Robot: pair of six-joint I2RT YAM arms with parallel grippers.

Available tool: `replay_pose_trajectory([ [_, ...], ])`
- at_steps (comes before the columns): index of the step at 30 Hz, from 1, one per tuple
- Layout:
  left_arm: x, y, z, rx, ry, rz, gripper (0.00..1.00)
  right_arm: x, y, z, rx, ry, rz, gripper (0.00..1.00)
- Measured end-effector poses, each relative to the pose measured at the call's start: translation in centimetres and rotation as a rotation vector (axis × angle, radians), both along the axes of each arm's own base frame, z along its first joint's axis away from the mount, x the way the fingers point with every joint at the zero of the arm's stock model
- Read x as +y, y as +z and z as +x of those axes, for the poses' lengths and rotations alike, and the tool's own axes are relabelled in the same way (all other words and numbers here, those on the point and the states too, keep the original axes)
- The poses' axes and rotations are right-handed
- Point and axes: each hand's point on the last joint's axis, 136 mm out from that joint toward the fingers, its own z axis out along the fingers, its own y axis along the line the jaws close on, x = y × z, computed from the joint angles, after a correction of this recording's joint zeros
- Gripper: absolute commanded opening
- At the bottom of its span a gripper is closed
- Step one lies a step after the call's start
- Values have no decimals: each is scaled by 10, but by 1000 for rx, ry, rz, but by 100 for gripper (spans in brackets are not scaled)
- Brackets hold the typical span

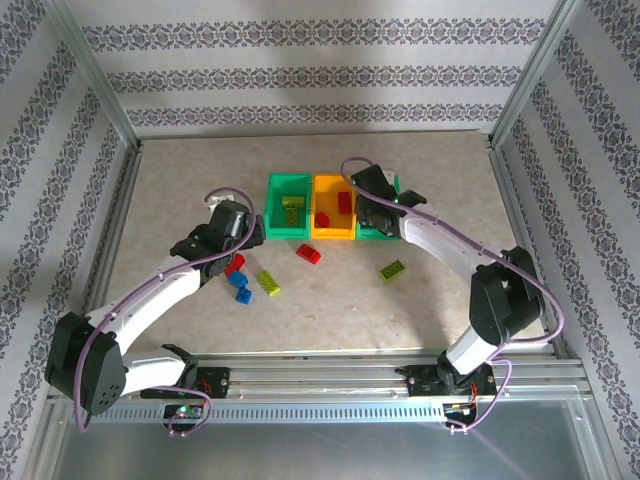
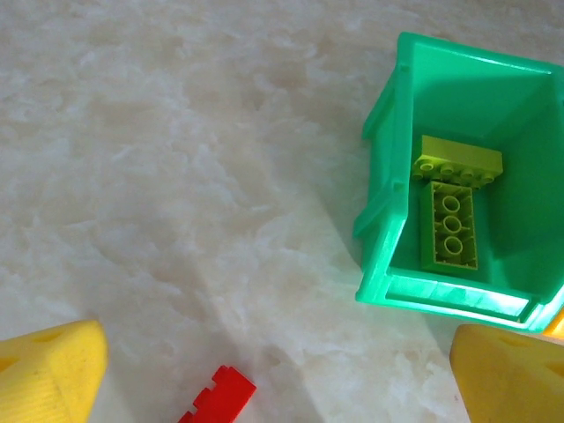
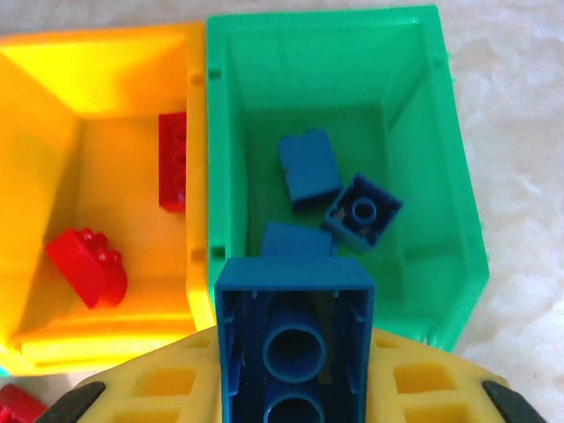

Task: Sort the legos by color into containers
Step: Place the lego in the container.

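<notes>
The blue lego in my right gripper hangs above the blue legos already inside (image 3: 310,167), so I keep on into the green bin's opening (image 3: 339,115) and let it go there.
The containers stand in a row: a green bin (image 1: 272,215), an orange bin (image 1: 330,236) and a second green bin (image 3: 441,176). My right gripper (image 3: 295,388) hovers over that second bin, shut on a blue lego (image 3: 295,339). Three blue legos (image 3: 308,167) lie inside it. Two red legos (image 3: 86,264) are in the orange bin (image 3: 35,159). Two yellow-green legos (image 2: 451,225) sit in the first green bin (image 2: 388,203). My left gripper (image 2: 278,379) is open above the table, just left of that bin, with a red lego (image 2: 220,397) below it.
Loose legos lie on the table in front of the bins: a red one (image 1: 308,253), two yellow-green ones (image 1: 268,283) (image 1: 392,269), and blue ones (image 1: 241,287) beside a red one (image 1: 234,264). Metal frame posts and patterned walls enclose the table.
</notes>
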Motion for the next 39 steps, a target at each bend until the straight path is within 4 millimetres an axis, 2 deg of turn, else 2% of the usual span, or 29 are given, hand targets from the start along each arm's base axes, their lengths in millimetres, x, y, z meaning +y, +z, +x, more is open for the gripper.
replay_pose_trajectory([
  [4,-4,-3,-2,12,-13,-19,100,-4,-7,28,20,-4,11,22],
  [9,-7,-4,-2,19,-25,-35,100,-12,-25,54,60,-16,14,24],
  [15,-10,-5,-3,25,-38,-48,100,-17,-49,71,110,-23,20,30],
  [23,-21,-9,-5,47,-72,-99,100,-19,-55,77,125,-24,11,39],
  [32,-35,-21,-7,96,-110,-144,100,-21,-53,79,116,-15,-8,39],
  [39,-48,-28,-9,119,-148,-162,100,-36,-51,83,106,-50,-31,39],
])
